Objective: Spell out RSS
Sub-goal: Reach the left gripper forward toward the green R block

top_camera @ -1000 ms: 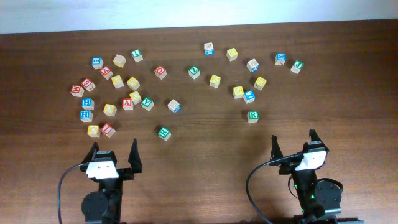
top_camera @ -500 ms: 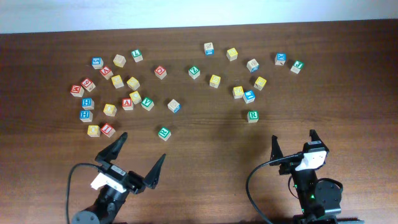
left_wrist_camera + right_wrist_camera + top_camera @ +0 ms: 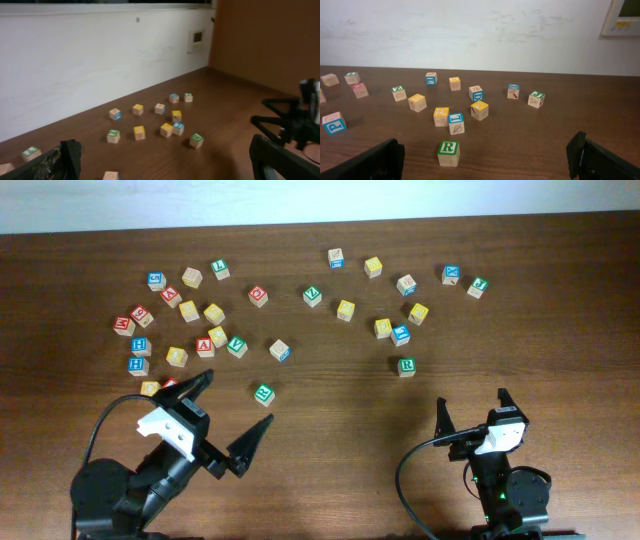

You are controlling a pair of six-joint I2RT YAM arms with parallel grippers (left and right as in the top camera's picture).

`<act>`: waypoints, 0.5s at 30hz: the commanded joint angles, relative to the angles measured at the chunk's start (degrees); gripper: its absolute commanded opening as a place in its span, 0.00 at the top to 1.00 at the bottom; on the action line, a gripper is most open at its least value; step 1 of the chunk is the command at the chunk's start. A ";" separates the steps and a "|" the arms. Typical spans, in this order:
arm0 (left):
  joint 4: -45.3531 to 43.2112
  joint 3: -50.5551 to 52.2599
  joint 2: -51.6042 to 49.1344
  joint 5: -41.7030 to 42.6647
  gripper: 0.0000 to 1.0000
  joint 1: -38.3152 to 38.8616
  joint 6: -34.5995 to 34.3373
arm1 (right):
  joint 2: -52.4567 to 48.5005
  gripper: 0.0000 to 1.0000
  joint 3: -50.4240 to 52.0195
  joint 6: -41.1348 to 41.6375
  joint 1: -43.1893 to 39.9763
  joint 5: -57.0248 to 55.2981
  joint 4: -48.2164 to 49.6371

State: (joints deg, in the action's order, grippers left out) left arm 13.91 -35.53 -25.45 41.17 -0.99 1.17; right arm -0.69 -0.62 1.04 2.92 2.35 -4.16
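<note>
The left gripper's open fingers point level past the green cube (image 3: 264, 395) near the end of its finger, so the robot should tip the fingers down and close them on that cube.
The green-framed R cube (image 3: 406, 366) stands alone on the brown table, ahead and to the left of my right gripper (image 3: 472, 402). It shows close in the right wrist view (image 3: 448, 152), left of the gripper (image 3: 487, 159), whose jaws stand wide open and empty. My left gripper (image 3: 235, 400) is also wide open and empty, turned toward the right, and its camera sees the R cube (image 3: 196, 139) far off. Several yellow cubes (image 3: 345, 309) lie scattered across the table. Their letters are too small to read, so I cannot pick out the S cubes.
Another green cube (image 3: 263, 392) sits just beyond my left gripper's right fingertip. A dense cluster of cubes (image 3: 189, 310) fills the left side, and the left finger overlaps a red one (image 3: 150, 389). A looser group (image 3: 400, 335) lies behind the R cube. A white wall (image 3: 470, 30) backs the table.
My left arm has swung forward and twisted to the right, and its gripper now stands diagonal near the green cube. The right arm and all the cubes have stayed put.
</note>
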 commanded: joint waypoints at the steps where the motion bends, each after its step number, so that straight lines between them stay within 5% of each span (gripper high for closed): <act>1: 0.17 -1.88 -0.35 4.07 0.01 -0.17 -0.48 | 0.37 0.02 0.31 -0.20 -0.37 -0.48 -0.35; 3: 3.98 -4.52 -1.79 3.19 0.01 -0.20 -0.48 | 0.37 0.02 0.31 -0.20 -0.37 -0.48 -0.35; 7: 31.36 -22.47 -15.13 -11.93 0.01 -0.20 0.46 | 0.37 0.02 0.31 -0.20 -0.37 -0.48 -0.35; 11: 36.94 -26.69 -23.06 -0.50 0.01 -0.17 0.42 | 0.37 0.02 0.31 -0.17 -0.37 -0.48 -0.35; 15: 37.59 -26.73 -27.52 -3.76 0.01 0.11 -2.69 | 0.37 0.02 0.31 -0.20 -0.37 -0.48 -0.35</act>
State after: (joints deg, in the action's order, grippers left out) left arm 50.63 -61.39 -50.39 37.82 -1.06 1.10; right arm -0.69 -0.62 1.04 2.92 2.35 -4.14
